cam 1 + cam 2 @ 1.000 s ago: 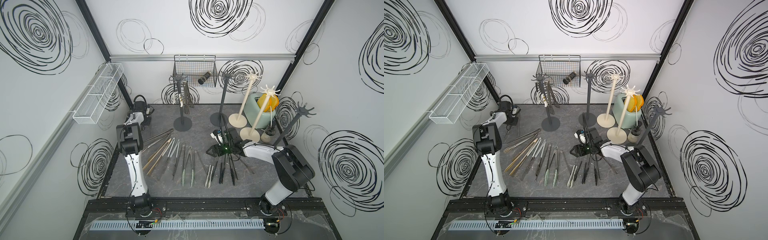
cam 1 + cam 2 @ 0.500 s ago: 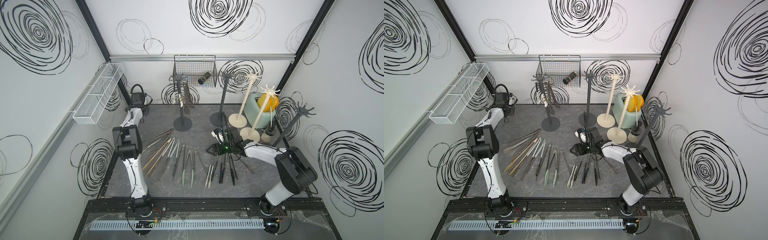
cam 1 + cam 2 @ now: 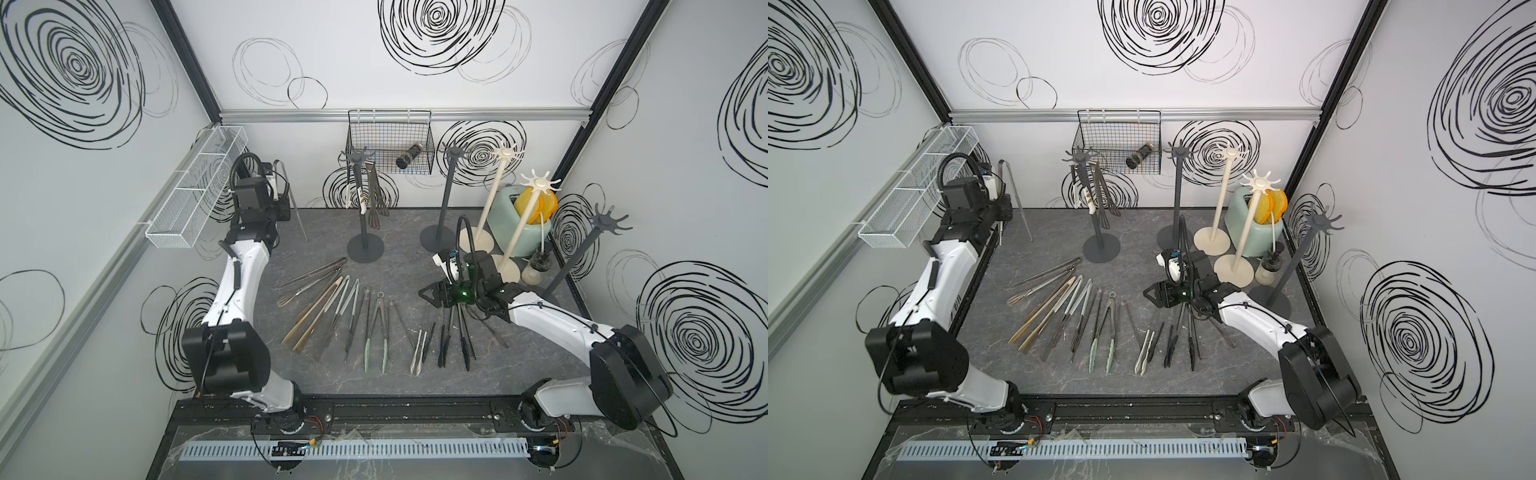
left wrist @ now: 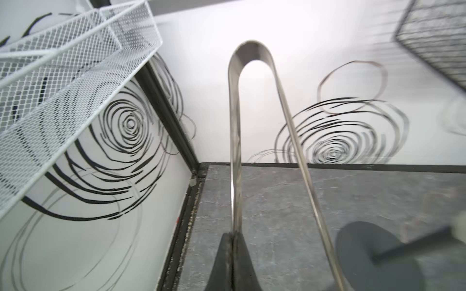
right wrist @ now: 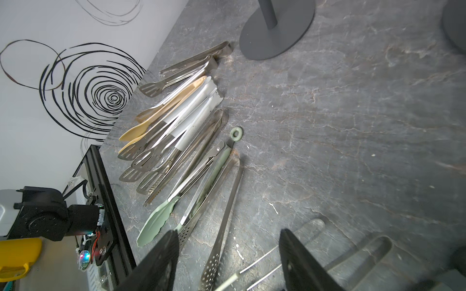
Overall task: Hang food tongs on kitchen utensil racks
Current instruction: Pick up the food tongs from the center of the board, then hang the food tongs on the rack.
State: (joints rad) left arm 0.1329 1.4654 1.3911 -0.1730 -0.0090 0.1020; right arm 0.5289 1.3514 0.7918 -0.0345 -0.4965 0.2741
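The steel food tongs (image 3: 279,165) are off to the side of the dark grey utensil rack, next to the white mesh tray, so next my left gripper swings them over to the rack's hooks (image 3: 357,156).
My left gripper (image 4: 233,235) is shut on one arm of plain steel food tongs (image 4: 292,131), whose bend points up and whose other arm hangs free. In both top views the left gripper (image 3: 283,205) holds them (image 3: 297,212) raised at the back left corner. Several food tongs (image 3: 332,307) lie fanned on the table, among them a green-tipped pair (image 5: 209,171). My right gripper (image 5: 228,231) is open low over them, nothing between its fingers (image 3: 428,293). One dark grey utensil rack (image 3: 358,158) has tongs (image 3: 374,195) hanging on it. Another dark rack (image 3: 453,151), two cream racks (image 3: 507,151) (image 3: 540,183) and a leaning dark rack (image 3: 609,220) stand bare.
A white mesh tray (image 3: 195,191) hangs on the left wall just above my left arm. A black wire basket (image 3: 388,141) holding a dark jar hangs on the back wall. A mint container (image 3: 509,216) with orange pieces and a small jar (image 3: 536,266) stand at the back right.
My left arm has lifted the steel tongs higher and carried them toward the back left corner. The right arm has risen a little.
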